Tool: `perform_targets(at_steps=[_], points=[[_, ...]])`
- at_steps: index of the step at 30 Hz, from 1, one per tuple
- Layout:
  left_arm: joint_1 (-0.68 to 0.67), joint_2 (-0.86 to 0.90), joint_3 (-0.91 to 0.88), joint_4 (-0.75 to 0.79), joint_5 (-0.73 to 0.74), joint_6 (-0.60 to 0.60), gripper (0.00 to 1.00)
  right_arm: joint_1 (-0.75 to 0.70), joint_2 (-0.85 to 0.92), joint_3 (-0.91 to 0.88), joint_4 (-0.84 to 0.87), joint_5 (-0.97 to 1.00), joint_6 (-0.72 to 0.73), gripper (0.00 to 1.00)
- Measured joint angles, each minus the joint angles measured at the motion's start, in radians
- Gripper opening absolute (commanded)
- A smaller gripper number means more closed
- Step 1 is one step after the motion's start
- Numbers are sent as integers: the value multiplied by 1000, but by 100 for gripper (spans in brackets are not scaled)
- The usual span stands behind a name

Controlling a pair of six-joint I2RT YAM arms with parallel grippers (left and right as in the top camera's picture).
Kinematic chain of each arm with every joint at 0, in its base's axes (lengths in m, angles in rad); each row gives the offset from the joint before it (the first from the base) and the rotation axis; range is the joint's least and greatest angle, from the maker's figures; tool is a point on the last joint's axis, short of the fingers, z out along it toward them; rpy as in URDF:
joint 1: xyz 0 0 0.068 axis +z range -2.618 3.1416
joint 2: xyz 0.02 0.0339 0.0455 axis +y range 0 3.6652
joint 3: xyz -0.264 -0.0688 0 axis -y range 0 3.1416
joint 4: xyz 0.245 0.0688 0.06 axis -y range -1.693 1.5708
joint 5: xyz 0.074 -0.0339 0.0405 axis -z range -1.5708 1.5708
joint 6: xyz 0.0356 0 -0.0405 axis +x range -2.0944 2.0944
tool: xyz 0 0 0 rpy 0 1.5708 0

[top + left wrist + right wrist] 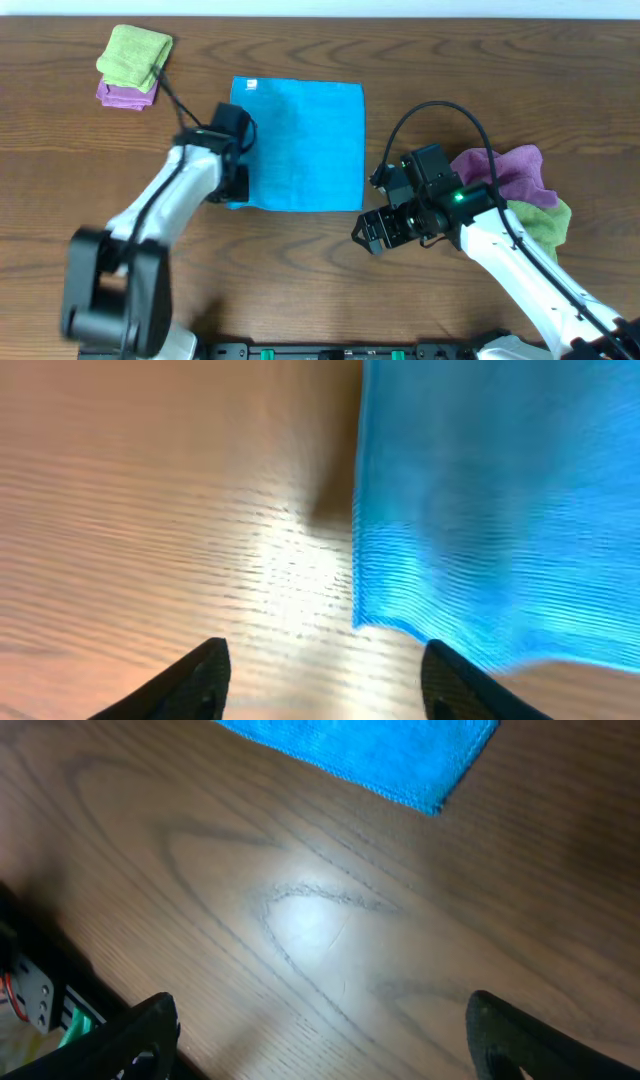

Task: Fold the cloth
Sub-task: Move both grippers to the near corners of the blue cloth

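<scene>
The cloth's near corner [362, 620] is just beside the wood between my left gripper's open fingers, so I should lower the fingers around the cloth's side edge [359, 575] there before I close them.
The sky-blue cloth [300, 145] lies flat on the table, its white tag [251, 84] at the far left corner. My left gripper [236, 185] is open and empty at the cloth's near left corner; in the left wrist view the cloth [500, 510] fills the right side, and the fingers [325, 685] straddle bare wood beside its corner. My right gripper [375, 232] is open and empty over bare table, just off the cloth's near right corner. The right wrist view shows that corner [400, 760] ahead of the wide-open fingers [325, 1040].
A folded lime-green cloth [135, 55] on a purple one [125, 96] sits at the far left. A crumpled purple cloth [505, 170] and a green one [550, 225] lie at the right, behind my right arm. The table's front edge [40, 960] is near.
</scene>
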Motion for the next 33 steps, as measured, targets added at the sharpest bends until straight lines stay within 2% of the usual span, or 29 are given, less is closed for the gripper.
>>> perform_targets(at_steps=[4, 8, 11, 15, 21, 26, 33], points=[[40, -68, 18, -7, 74, -1, 64, -1, 5, 0, 31, -2, 10, 71], [105, -58, 17, -6, 175, 16, 64, -15, 51, 0, 77, -15, 19, 65], [155, -58, 16, 1, 249, 38, 64, -36, 107, -1, 122, -47, 25, 56], [227, -53, 3, 18, 357, 77, 75, -54, 200, -1, 179, -100, 30, 59], [278, -30, -89, 91, 498, 104, 71, -108, 288, -2, 234, -156, 35, 62], [278, -29, -174, 182, 557, 102, 67, -118, 358, -2, 288, -177, 40, 56], [278, -28, -219, 209, 583, 93, 65, -121, 410, -1, 349, -244, 63, 56]])
